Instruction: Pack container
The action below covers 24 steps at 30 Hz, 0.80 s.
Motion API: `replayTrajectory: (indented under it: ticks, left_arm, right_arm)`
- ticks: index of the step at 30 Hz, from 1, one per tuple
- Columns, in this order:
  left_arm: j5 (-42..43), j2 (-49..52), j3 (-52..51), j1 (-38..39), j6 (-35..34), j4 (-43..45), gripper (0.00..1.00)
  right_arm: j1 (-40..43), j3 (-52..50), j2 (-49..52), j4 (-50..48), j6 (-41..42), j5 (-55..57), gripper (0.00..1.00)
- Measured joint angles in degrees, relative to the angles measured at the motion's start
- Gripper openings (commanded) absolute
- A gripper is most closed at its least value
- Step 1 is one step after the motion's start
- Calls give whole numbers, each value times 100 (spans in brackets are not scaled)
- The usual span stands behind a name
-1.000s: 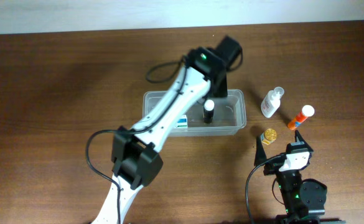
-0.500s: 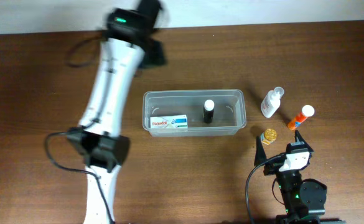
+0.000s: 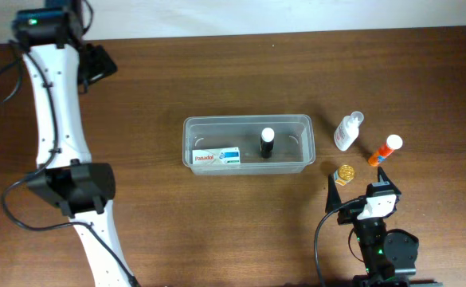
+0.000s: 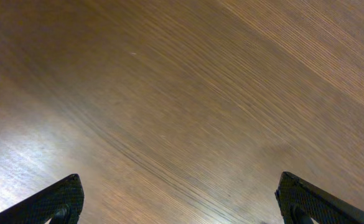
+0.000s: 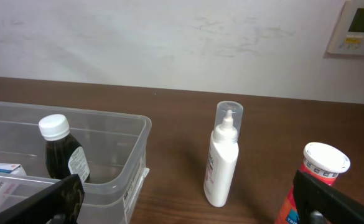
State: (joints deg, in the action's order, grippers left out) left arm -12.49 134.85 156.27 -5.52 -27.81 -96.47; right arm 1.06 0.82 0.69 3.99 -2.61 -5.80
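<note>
Next, my left gripper backs off, since it is over empty wood (image 3: 131,70), far from the orange tube (image 3: 385,150) and white spray bottle, and my right gripper should reach them.
The clear container (image 3: 248,120) sits mid-table. Inside it lie a white and blue box (image 3: 217,156) and an upright dark bottle with a white cap (image 3: 267,143). My left gripper (image 3: 97,62) is far off at the back left corner, open over bare wood (image 4: 182,93), nothing between its fingers. My right gripper (image 3: 360,186) rests open at the front right, empty. In its wrist view the container (image 5: 122,163) with the dark bottle (image 5: 60,155) is at left, a white spray bottle (image 5: 222,158) ahead and an orange tube (image 5: 315,180) at right.
Right of the container stand the white spray bottle (image 3: 347,131) and the orange tube (image 3: 385,150). A small gold item (image 3: 345,174) lies just ahead of my right gripper. A white wall (image 5: 169,43) borders the table's back edge.
My left arm has swung from over the container to the back left corner, and its jaws have opened. The dark bottle stays standing in the container. The right arm has not moved.
</note>
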Motion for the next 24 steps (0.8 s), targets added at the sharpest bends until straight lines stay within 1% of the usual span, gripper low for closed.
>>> replayTrajectory:
  ticks: [3, 5, 10, 14, 18, 21, 24]
  left_arm:
    - [2, 0, 0, -162, 0, 0, 100]
    - [48, 0, 0, -197, 151, 0, 99]
    - [623, 0, 0, -184, 1513, -2, 99]
    - [809, 0, 0, -168, 2015, -4, 99]
    - [1060, 0, 0, -168, 2232, -4, 99]
    - [1397, -24, -7, -168, 2315, -4, 99]
    - [1676, -280, -247, -168, 2363, -9, 99]
  right_arm:
    - [0, 0, 0, 0, 2, 0, 98]
    - [0, 0, 0, 0, 2, 0, 98]
    - [0, 0, 0, 0, 2, 0, 98]
    - [0, 0, 0, 0, 2, 0, 98]
    - [0, 0, 0, 0, 7, 0, 98]
    - [0, 0, 0, 0, 0, 0, 98]
    - [0, 0, 0, 0, 4, 0, 98]
